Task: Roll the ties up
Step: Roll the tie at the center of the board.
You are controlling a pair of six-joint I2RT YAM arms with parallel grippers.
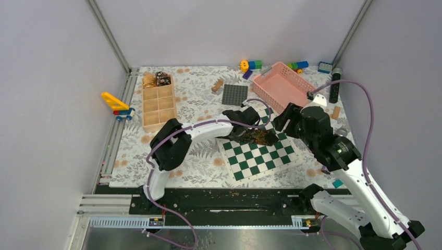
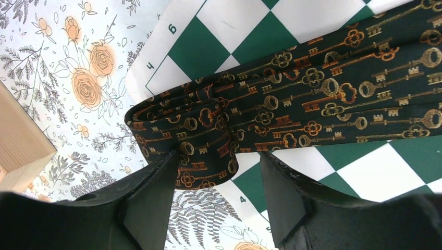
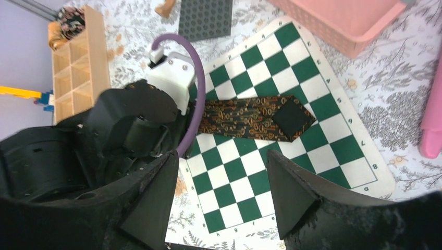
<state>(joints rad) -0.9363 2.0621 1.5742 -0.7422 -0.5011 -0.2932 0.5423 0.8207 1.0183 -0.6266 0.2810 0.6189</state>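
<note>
With the tie's folded narrow end [image 2: 180, 138] in a loose loop, my right gripper next steadies the loop's inner edge [image 2: 225, 127] before my left gripper comes in from the tie's end.
A dark tie [image 2: 323, 88] with a gold and orange key pattern lies flat across the green-and-white chessboard [image 2: 208, 47]. Its narrow end is folded over into a loose loop [image 2: 208, 135]. My left gripper [image 2: 219, 161] stands open around that folded end, with the left finger at the cloth's edge. From above, the tie [image 1: 256, 137] sits between both grippers. The right gripper [image 3: 223, 161] hovers open over the board, holding nothing. It is short of the tie's wide end [image 3: 292, 119], which is turned over to show its black lining. Two rolled ties [image 1: 156, 79] sit in the far compartments of the wooden organizer.
The wooden organizer [image 1: 159, 107] stands at the left, with a yellow toy crane [image 1: 115, 103] beside it. A pink basket [image 1: 281, 86], a dark grey baseplate [image 1: 234, 95], toy blocks [image 1: 253, 65] and a black cylinder [image 1: 334, 86] lie along the back. The left arm [image 3: 130, 130] fills the right wrist view's left side.
</note>
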